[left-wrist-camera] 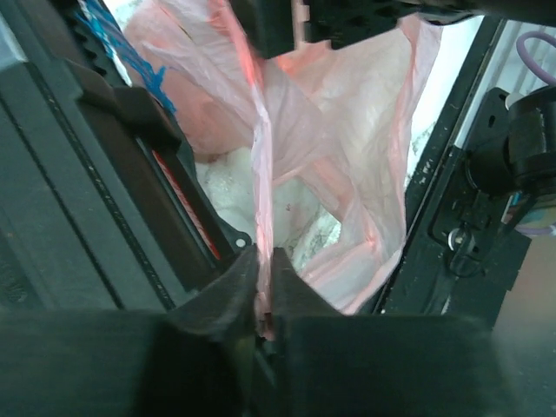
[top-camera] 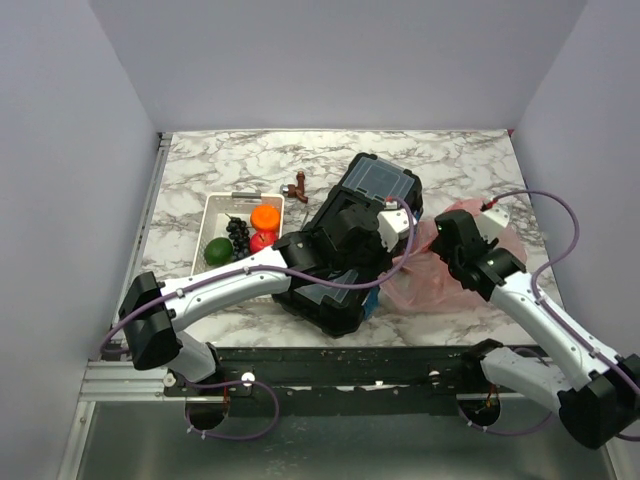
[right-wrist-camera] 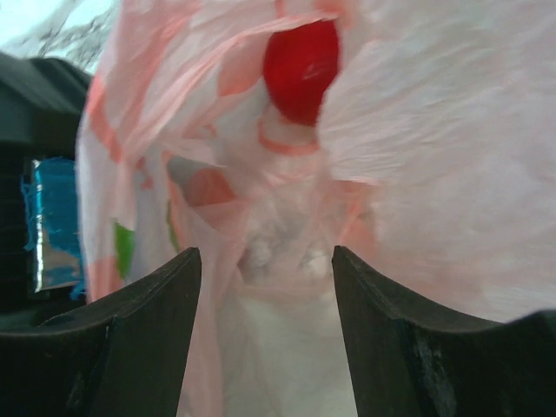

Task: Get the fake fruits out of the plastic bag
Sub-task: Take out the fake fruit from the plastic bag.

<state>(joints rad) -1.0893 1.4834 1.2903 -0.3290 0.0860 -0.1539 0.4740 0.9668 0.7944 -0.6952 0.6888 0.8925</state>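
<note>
Bag film (right-wrist-camera: 408,113) hangs across my right gripper's path to the red fruit. My left gripper should draw the film's fold clear of the toolbox toward the front edge (top-camera: 415,337).
The pink plastic bag (top-camera: 432,282) lies crumpled just right of the toolbox. My left gripper (top-camera: 404,232) reaches over the toolbox and is shut on a thin fold of the bag (left-wrist-camera: 347,130), pinched between its jaws (left-wrist-camera: 265,261). My right gripper (top-camera: 452,250) is at the bag's right side, open, with bag film (right-wrist-camera: 434,174) between its jaws (right-wrist-camera: 265,261), not clamped. A red round fruit (right-wrist-camera: 302,65) shows inside the bag beyond them, and a green patch (right-wrist-camera: 124,248) shows through the film. An orange (top-camera: 265,216), grape bunch (top-camera: 238,232), red apple (top-camera: 262,240) and green fruit (top-camera: 217,250) lie in the white tray (top-camera: 212,205).
The black toolbox (top-camera: 375,185) lies tilted mid-table under my left arm, its side close to the bag (left-wrist-camera: 87,174). A small brown-red tap (top-camera: 297,187) stands behind the tray. A blue label (right-wrist-camera: 52,217) shows on the toolbox beside the bag.
</note>
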